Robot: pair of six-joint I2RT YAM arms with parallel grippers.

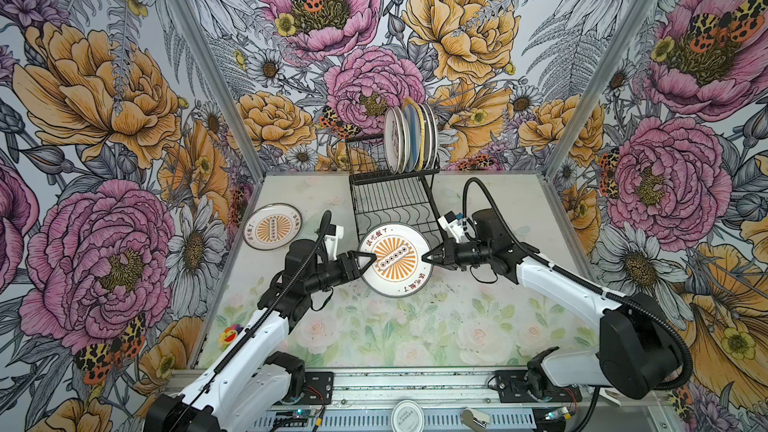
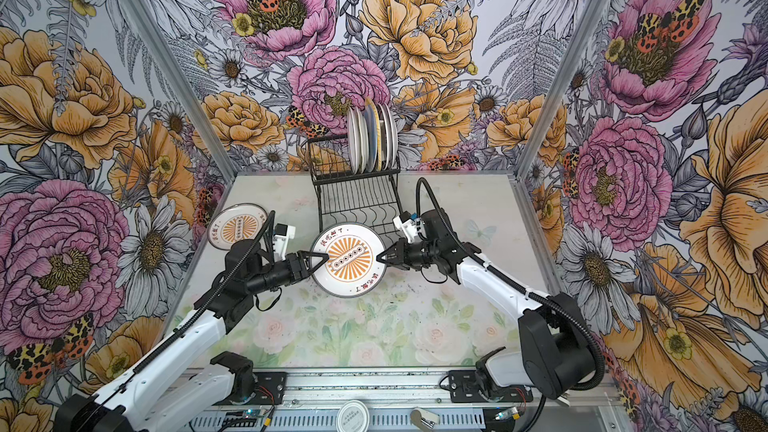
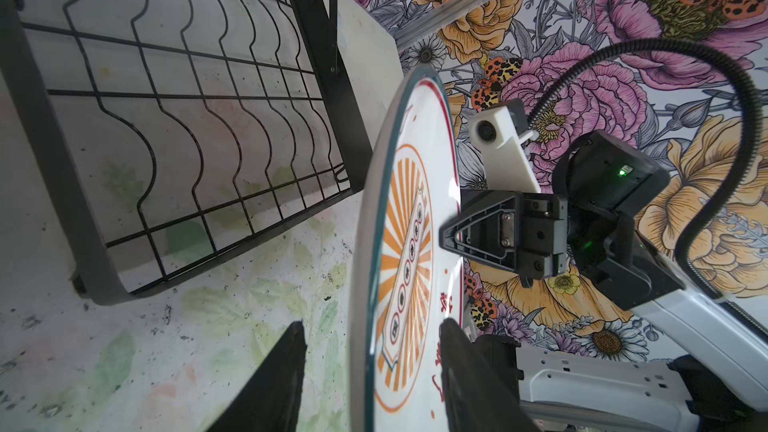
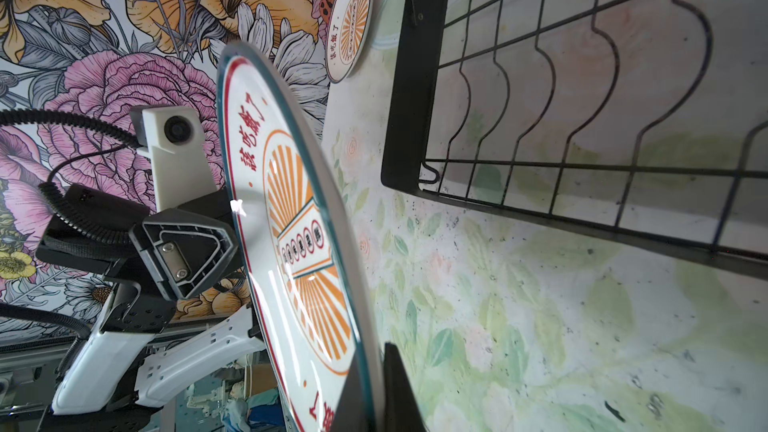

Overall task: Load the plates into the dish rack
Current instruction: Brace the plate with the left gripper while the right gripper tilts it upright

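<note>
My right gripper's fingers only just overlap the plate's rim [image 1: 427, 247], so my right gripper should reach in further before my left gripper lets go of the plate for the upper level [image 1: 368, 161].
A round white plate [image 1: 395, 259] [image 2: 348, 259] with an orange sunburst and red characters hangs above the table, just in front of the dish rack [image 1: 390, 177] [image 2: 353, 178]. My right gripper [image 1: 424, 257] [image 4: 372, 363] is shut on its right rim. My left gripper [image 1: 372, 258] [image 3: 372, 323] straddles the left rim, open, with a gap behind the plate [image 3: 407, 243] [image 4: 291, 222]. Several plates [image 1: 409, 137] [image 2: 372, 139] stand upright in the rack's upper tier. Another sunburst plate [image 1: 272, 227] [image 2: 237, 226] [image 4: 349, 18] lies flat at the table's left.
The rack's lower wavy-wire grid [image 3: 328, 76] [image 4: 415, 76] lies right behind the held plate. A small round white lid [image 1: 408, 414] [image 2: 353, 413] sits on the front rail. Floral walls close in the table on three sides.
</note>
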